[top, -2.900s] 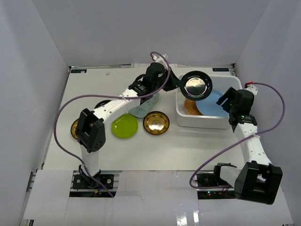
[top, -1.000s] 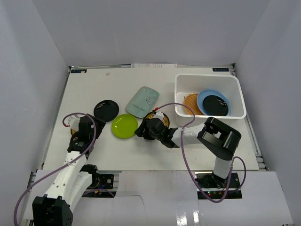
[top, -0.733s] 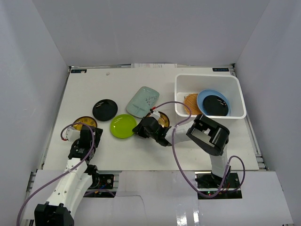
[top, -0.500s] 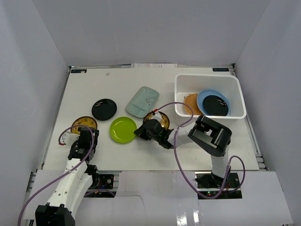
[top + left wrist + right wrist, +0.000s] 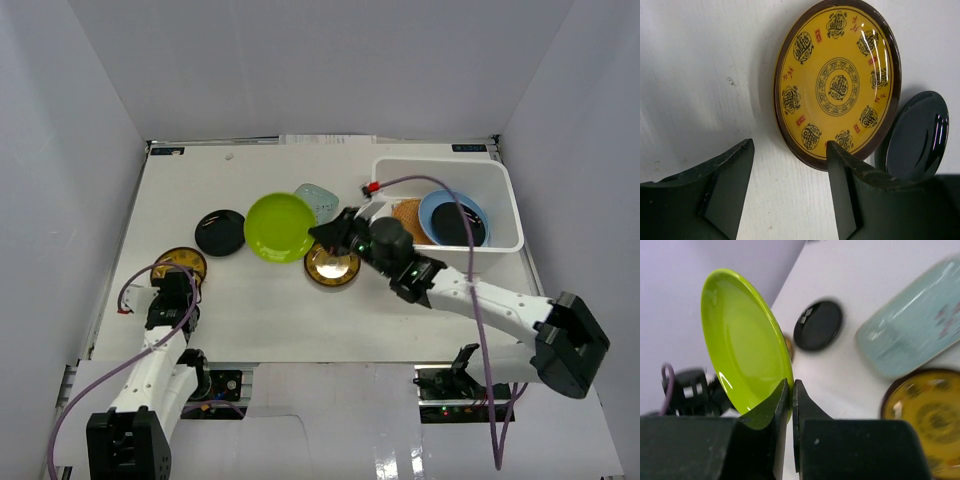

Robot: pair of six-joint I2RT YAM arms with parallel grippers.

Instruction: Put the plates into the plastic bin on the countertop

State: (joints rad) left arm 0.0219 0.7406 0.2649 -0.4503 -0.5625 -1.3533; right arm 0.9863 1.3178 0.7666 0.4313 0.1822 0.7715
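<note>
My right gripper is holding the lime-green plate [image 5: 279, 228], which blocks my left gripper's way to the bin [image 5: 408, 218]. Next, my right gripper puts the plate inside the bin and moves out of the way first.
My right gripper [image 5: 322, 236] [image 5: 791, 390] is shut on the rim of the lime-green plate [image 5: 280, 227] [image 5: 742, 345] and holds it tilted above the countertop [image 5: 250, 310]. Beneath it lie a gold-centred plate [image 5: 332, 266] [image 5: 925, 415] and the pale grey-green plate [image 5: 320, 198] [image 5: 912, 330], which is partly hidden. The white plastic bin [image 5: 509, 205] holds a light-blue plate [image 5: 432, 210], a black one on top and a woven tan one [image 5: 405, 215]. My left gripper [image 5: 170, 288] [image 5: 790, 175] stands open at the near rim of a second gold-centred plate [image 5: 182, 263] [image 5: 837, 82].
A glossy black plate [image 5: 220, 232] [image 5: 917, 137] [image 5: 818, 325] lies just beyond the left gold-centred plate. Grey-white walls close in the countertop on three sides. My right arm's cable arcs over the bin's left side.
The lime-green plate has left the table; my right gripper has raised it and carried it toward the back. My left gripper's jaws have opened near the gold-centred plate.
</note>
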